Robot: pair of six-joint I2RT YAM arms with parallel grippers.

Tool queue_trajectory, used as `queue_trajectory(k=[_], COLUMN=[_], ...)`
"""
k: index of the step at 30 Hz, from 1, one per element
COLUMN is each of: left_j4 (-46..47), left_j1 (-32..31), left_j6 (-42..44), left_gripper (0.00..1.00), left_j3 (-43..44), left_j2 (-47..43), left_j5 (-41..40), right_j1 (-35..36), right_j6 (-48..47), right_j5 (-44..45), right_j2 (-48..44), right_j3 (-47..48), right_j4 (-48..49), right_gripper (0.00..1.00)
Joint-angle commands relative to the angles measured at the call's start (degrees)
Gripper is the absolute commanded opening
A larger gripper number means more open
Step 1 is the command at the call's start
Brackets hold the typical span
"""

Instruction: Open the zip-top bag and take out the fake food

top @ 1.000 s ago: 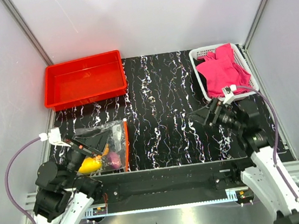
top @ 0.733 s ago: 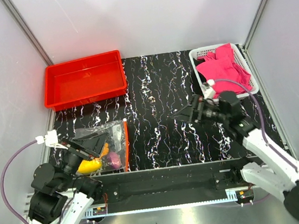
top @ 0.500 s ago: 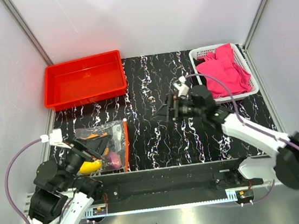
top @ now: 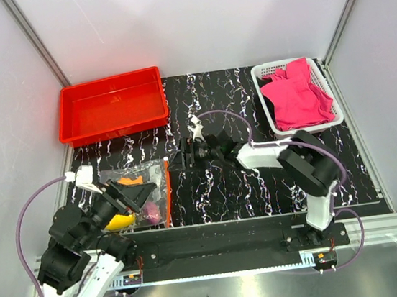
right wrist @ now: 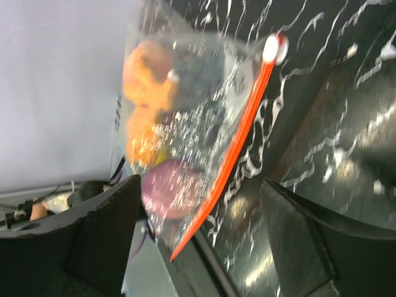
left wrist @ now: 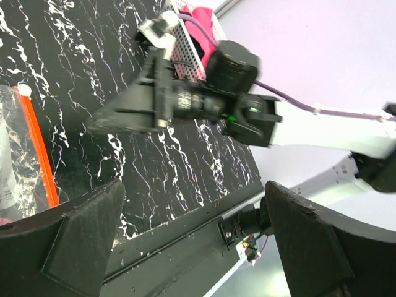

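The bag (top: pixel 150 211) is beneath my left gripper, near the base of that arm. So I should first have my right gripper drag it inward by the zip's far end (top: pixel 166 164).
The clear zip-top bag (top: pixel 151 179) lies at the near left of the table, its orange-red zip strip (top: pixel 168 192) facing right. Inside it I see fake food: a yellow fruit (top: pixel 120 220), a purple one (top: pixel 150 211) and orange bits (top: pixel 131 180). My left gripper (top: pixel 133 195) hovers over the bag, open and empty; in the left wrist view (left wrist: pixel 192 247) its fingers stand wide apart. My right gripper (top: pixel 177 160) is open just right of the bag's far zip corner. The right wrist view (right wrist: pixel 201 241) shows the zip strip (right wrist: pixel 241 136), the purple piece (right wrist: pixel 170 189) and orange pieces (right wrist: pixel 148 74).
A red tray (top: pixel 110 105) stands at the back left. A white basket (top: pixel 262 75) with a pink cloth (top: pixel 297 93) stands at the back right. The right arm stretches across the middle of the black marbled table (top: pixel 208 111).
My right arm has swung left from beside the basket across the table to the bag's zip edge. My left gripper has shifted slightly over the bag.
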Motion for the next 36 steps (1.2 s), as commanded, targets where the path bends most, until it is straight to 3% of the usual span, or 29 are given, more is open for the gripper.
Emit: queue_trajectory(k=[1,10,15,21,23,24,26,30,36], left_j4=[0.8,-2.1,-3.2,-3.3,-3.6,-3.6,-3.6,-3.6,-7.3], left_j1=[-0.1,-0.1,-0.1,-0.1,-0.1,-0.1,-0.1,-0.1,-0.1], left_j6=[2.1,1.2,1.5,1.9,2.1,1.9,2.0,3.7,7.5], left_gripper=[0.99,0.99,0.99,0.99,0.99,0.99,0.99,0.99,0.99], left_j3=[3.9,5.7,6.2,6.0,6.4,6.6,7.8,9.8,15.8], left_j2=[2.5,6.3,9.1,10.4,10.9,11.4,12.0,13.2,18.1], left_j5=[3.7,5.0,5.1,4.8,4.9,5.0,5.4,5.1,0.7], right_j1=[1.5,2.4,2.4,2.4,2.4,2.4,2.4,2.3,1.6], right_j6=[0.2,-1.8,-2.4,-7.2,-7.2,-7.3,-8.3,-14.3,-31.8], right_j5=[2.6,3.7,2.2,0.5,-0.8,-2.4,-3.6,-4.3,-10.5], right_j2=[5.7,16.0,18.8,18.7,18.8,19.2,18.9,16.0,13.3], right_j3=[5.0,10.3,10.1,11.8,12.0,12.6,14.2,19.1,28.1], right_j4=[9.7,13.6,15.6,12.9,13.7,13.8,13.0,2.3,-10.0], right_gripper=[0.81,0.8,0.67,0.3,0.23,0.11,0.0,0.0,0.0])
